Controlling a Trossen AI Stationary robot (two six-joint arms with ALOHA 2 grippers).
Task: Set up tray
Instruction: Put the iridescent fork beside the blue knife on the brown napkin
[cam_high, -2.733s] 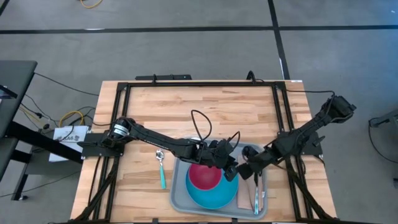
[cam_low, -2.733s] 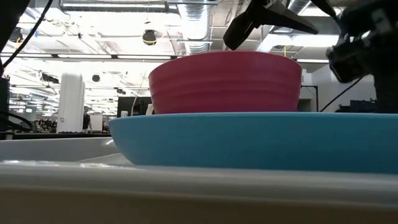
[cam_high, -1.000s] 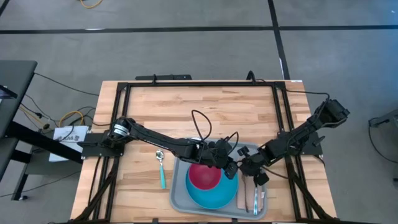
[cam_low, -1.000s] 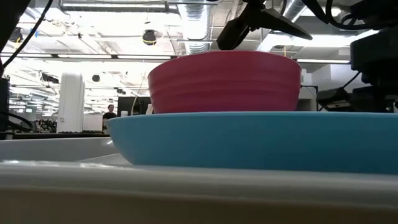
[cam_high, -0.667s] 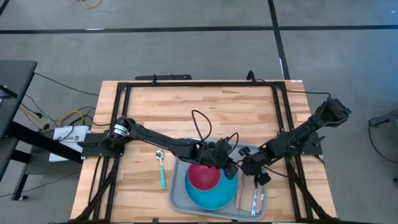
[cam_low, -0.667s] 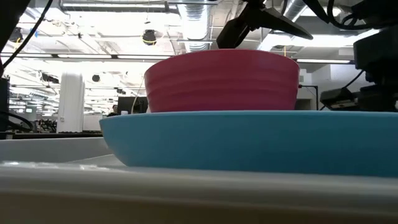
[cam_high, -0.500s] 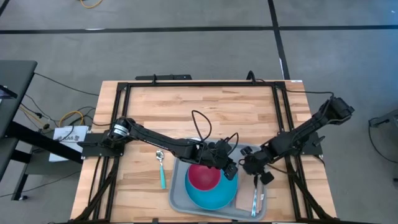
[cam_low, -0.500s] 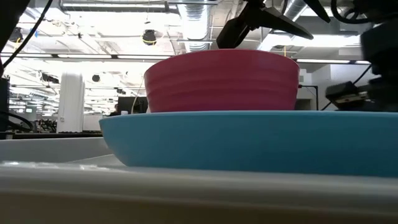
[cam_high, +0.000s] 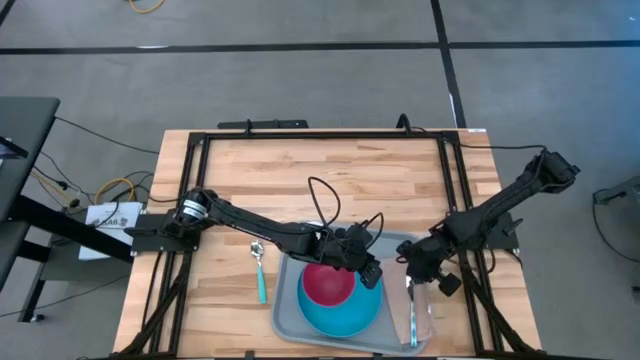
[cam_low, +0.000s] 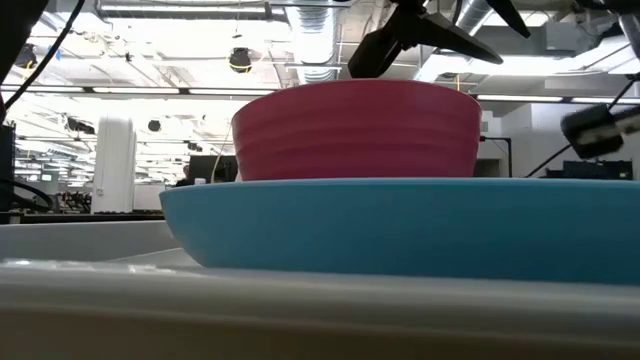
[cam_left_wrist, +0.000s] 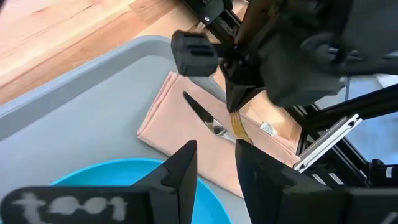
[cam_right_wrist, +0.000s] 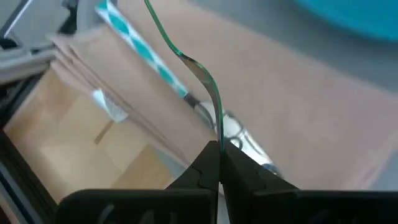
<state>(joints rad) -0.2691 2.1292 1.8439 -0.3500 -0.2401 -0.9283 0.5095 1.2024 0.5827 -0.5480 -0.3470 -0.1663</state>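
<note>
The utensil in my right gripper is slanted across the knife (cam_right_wrist: 213, 115). I should turn it more in line and set it on the napkin (cam_right_wrist: 146, 102) beside the knife.
The light-grey tray (cam_high: 290, 325) lies at the table's near edge. On it sits a blue plate (cam_high: 345, 318) holding a red bowl (cam_high: 328, 285), with a beige napkin (cam_left_wrist: 180, 124) at its right end. A knife (cam_right_wrist: 134, 50) with a teal-patterned handle lies on the napkin. My right gripper (cam_right_wrist: 216, 149) is over the napkin, shut on a thin metal utensil (cam_high: 411, 315) with a green handle. My left gripper (cam_left_wrist: 214, 149) hangs open over the plate's right rim, nothing between its fingers. A teal-handled spoon (cam_high: 259, 272) lies on the table left of the tray. My right gripper pinches the utensil's metal end (cam_right_wrist: 214, 124) between its two fingertips, seen edge-on. The fingers slant down from the table's right side, and the utensil runs on past them along their line. Its green handle slopes down over the napkin; whether its far end rests there does not show.
Black frame rails (cam_high: 455, 200) run along the table's sides and far edge. Bare wood (cam_high: 330, 180) lies beyond the tray. A cable (cam_high: 320, 195) loops over my left arm.
My right gripper has risen and drawn back toward the table's right edge, tipping more level, with the utensil between its fingers. In the low view the plate and bowl have slid slightly sideways.
</note>
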